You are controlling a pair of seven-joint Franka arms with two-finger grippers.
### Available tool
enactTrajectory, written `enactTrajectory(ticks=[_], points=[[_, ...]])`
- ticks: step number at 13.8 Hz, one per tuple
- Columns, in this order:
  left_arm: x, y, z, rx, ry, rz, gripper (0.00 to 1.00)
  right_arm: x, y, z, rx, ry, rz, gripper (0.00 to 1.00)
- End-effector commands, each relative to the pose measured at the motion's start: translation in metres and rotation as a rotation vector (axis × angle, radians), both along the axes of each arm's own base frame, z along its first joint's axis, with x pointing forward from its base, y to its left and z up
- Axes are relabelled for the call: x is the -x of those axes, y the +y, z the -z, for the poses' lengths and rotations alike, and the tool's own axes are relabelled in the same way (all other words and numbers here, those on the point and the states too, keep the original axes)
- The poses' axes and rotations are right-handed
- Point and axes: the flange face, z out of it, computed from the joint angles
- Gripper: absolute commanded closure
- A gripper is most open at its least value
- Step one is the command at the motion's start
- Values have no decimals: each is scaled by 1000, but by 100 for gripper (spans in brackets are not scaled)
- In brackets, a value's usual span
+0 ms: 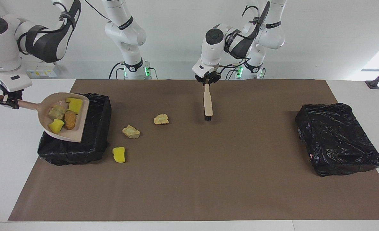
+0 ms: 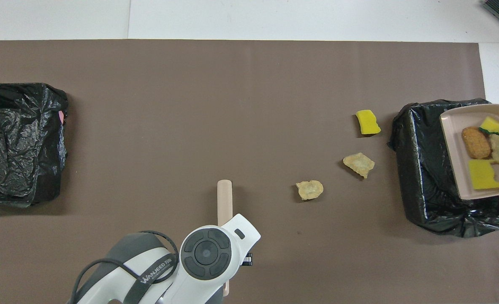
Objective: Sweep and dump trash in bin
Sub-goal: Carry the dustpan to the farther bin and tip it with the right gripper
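The dustpan's handle (image 1: pixel 29 104) goes past the black-lined bin and the dustpan has trash in it, so my right gripper needs to swing back and tip the dustpan's edge into the bin (image 1: pixel 91 138).
My right gripper (image 1: pixel 8 102) is shut on the handle of the beige dustpan (image 1: pixel 79 130), held above the black-lined bin (image 1: pixel 96 128) at the right arm's end of the table. Several pieces of trash lie in the pan: yellow sponge chunks (image 1: pixel 75 104) and tan and orange-brown lumps (image 1: pixel 70 119). On the mat beside the bin lie two tan lumps (image 1: pixel 161 119) (image 1: pixel 130 131) and a yellow chunk (image 1: pixel 119 154). My left gripper (image 1: pixel 207 81) is shut on the beige brush (image 1: pixel 207 101), whose bristle end hangs low over the mat's middle.
A second black-lined bin (image 1: pixel 337 138) stands at the left arm's end of the table. The brown mat (image 1: pixel 208 179) covers most of the white table. In the overhead view the dustpan (image 2: pixel 456 143) runs off the picture's edge.
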Motion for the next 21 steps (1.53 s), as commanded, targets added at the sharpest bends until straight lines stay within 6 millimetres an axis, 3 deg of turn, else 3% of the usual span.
enactTrajectory(ticks=[1, 3, 6, 11, 12, 13, 14, 15, 17, 21], points=[[12, 2, 12, 29, -18, -44, 100, 28, 30, 8, 157, -28, 21, 100], [8, 1, 24, 34, -33, -86, 100, 45, 58, 17, 237, -52, 53, 100], [11, 12, 38, 31, -35, -77, 100, 52, 56, 9, 331, -27, 100, 100], [12, 20, 44, 28, -26, -40, 100, 58, 58, -37, 363, -58, 90, 100], [9, 21, 44, 33, -32, -47, 72, 58, 59, -43, 332, -67, 112, 100], [7, 21, 44, 33, -34, -49, 33, 56, 65, -42, 255, -87, 133, 100], [7, 21, 44, 31, -32, -48, 5, 55, 71, -37, 177, -97, 159, 100], [6, 20, 43, 27, -25, -48, 0, 55, 75, -35, 105, -139, 234, 100], [-2, 20, 38, 34, -30, -63, 0, 56, 86, -24, -24, -198, 385, 100], [-64, 48, 0, 79, -84, -166, 0, 45, 145, 6, -169, -246, 661, 100]])
